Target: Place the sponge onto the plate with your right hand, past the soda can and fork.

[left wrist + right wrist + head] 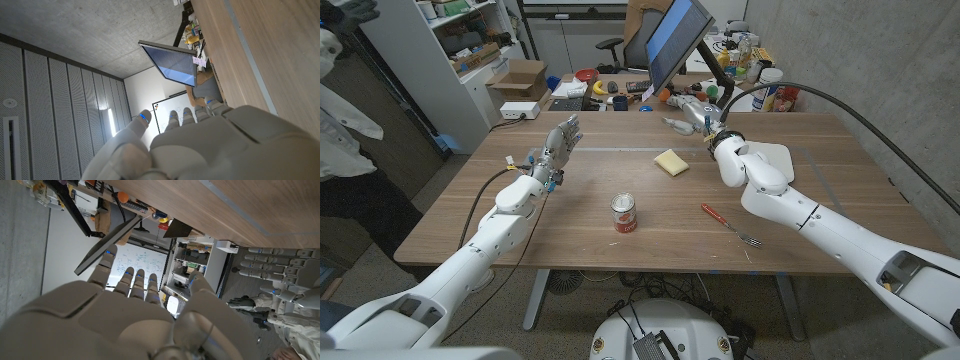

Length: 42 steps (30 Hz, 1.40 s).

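Observation:
My gripper is going to lift the yellow sponge (671, 162). The sponge should curl around my thumb when I lift it and go flat again once I set it down, because its side edge (665, 169) is thin.
A yellow sponge (671, 162) lies on the wooden table (620, 175), a little past its middle. The red and white soda can (624, 213) stands upright nearer to me. A fork (731, 226) with a red handle lies to the can's right. A white plate (788, 152) sits at the right, partly hidden behind my right arm. My right hand (694, 113) hovers beyond the sponge towards the far edge, fingers spread and holding nothing; its palm (125, 315) fills the right wrist view's lower part. My left hand (557, 148) stands open at the left, away from the objects.
A tilted monitor (672, 40) and clutter of small items (620, 90) stand past the table's far edge. Shelves and a cardboard box (520, 78) are at the back left. A person's white sleeve (342, 125) shows at the left edge.

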### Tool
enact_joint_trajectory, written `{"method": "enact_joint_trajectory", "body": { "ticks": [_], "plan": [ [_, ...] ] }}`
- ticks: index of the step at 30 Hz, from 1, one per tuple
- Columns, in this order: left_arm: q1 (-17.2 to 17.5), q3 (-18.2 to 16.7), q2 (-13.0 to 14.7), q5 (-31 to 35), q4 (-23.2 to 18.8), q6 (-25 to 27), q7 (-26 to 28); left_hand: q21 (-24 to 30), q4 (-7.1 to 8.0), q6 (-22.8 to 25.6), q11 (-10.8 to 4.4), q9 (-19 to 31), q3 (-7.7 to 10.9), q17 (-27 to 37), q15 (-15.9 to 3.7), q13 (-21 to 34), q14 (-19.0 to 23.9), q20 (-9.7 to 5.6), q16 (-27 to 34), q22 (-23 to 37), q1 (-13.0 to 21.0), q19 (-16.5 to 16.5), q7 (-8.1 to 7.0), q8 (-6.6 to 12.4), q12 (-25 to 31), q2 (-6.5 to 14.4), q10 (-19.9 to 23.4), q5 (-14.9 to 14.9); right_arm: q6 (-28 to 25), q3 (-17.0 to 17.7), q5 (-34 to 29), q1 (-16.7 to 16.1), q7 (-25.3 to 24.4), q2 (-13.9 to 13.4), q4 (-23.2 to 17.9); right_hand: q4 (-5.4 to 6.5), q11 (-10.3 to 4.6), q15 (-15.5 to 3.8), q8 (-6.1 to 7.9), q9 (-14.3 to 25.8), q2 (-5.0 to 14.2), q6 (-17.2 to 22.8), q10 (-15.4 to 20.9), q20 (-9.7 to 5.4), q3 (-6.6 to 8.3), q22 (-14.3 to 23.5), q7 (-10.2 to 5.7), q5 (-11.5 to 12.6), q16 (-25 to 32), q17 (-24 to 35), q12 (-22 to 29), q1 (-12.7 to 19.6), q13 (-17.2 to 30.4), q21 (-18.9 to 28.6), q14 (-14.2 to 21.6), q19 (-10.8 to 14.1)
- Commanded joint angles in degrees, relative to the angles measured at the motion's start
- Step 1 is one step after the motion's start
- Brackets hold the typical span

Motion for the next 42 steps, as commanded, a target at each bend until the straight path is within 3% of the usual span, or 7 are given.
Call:
{"method": "enact_joint_trajectory", "body": {
  "ticks": [1, 19, 42],
  "plan": [
    [-0.4, 0.3, 0.1, 1.0, 0.0, 0.1, 0.8, -0.2, -0.15, 0.0, 0.16, 0.1, -0.1, 0.2, 0.39, 0.3, 0.0, 0.04, 0.2, 0.1, -0.8, -0.2, -0.36, 0.09, 0.0, 4.8, -0.2, 0.0, 1.7, -1.9, -0.6, 2.0, 1.8, 0.9, 3.3, -0.33, -0.03, -0.17, 0.02, 0.2, -0.45, -0.4, -0.2, 0.03, 0.2, 0.3, -0.04, 0.2, 0.3, 0.1, 0.3, 0.5, 0.1, -0.2, 0.6, 0.8],
    [-1.1, 0.6, -0.1, 1.5, 0.7, -0.2, 0.8, -0.3, -0.17, 0.2, 0.09, 0.1, -0.12, 0.2, 0.34, 0.3, 0.1, 0.25, 0.2, 0.1, -0.8, -0.4, -0.39, 0.06, -0.1, 4.8, -0.3, 0.0, 3.9, -6.4, -0.7, 6.4, 4.7, 4.0, 12.1, -0.99, -0.12, -0.23, 0.04, 0.2, -0.66, -0.8, -0.4, 0.2, 0.06, 0.2, 0.24, 0.2, 0.2, 0.0, 0.3, 0.9, 0.1, -0.4, 0.6, 1.7],
    [-2.4, 1.2, -0.6, 1.8, 2.2, -0.4, -0.2, -0.3, -0.12, 0.2, 0.06, 0.2, -0.18, 0.2, 0.29, 0.3, 0.0, 0.37, 0.1, 0.1, -0.8, -0.5, -0.46, -0.03, -0.1, 4.8, -0.5, 0.0, 5.4, -9.5, 0.3, 7.9, 7.6, 4.7, 16.8, -1.94, 0.03, -0.55, -0.17, 0.2, -0.35, -2.2, -1.3, 0.0, 0.1, 0.2, 1.06, 0.4, 0.2, 0.0, 0.1, 2.0, 0.2, -0.6, 0.9, 3.9]
  ]
}}
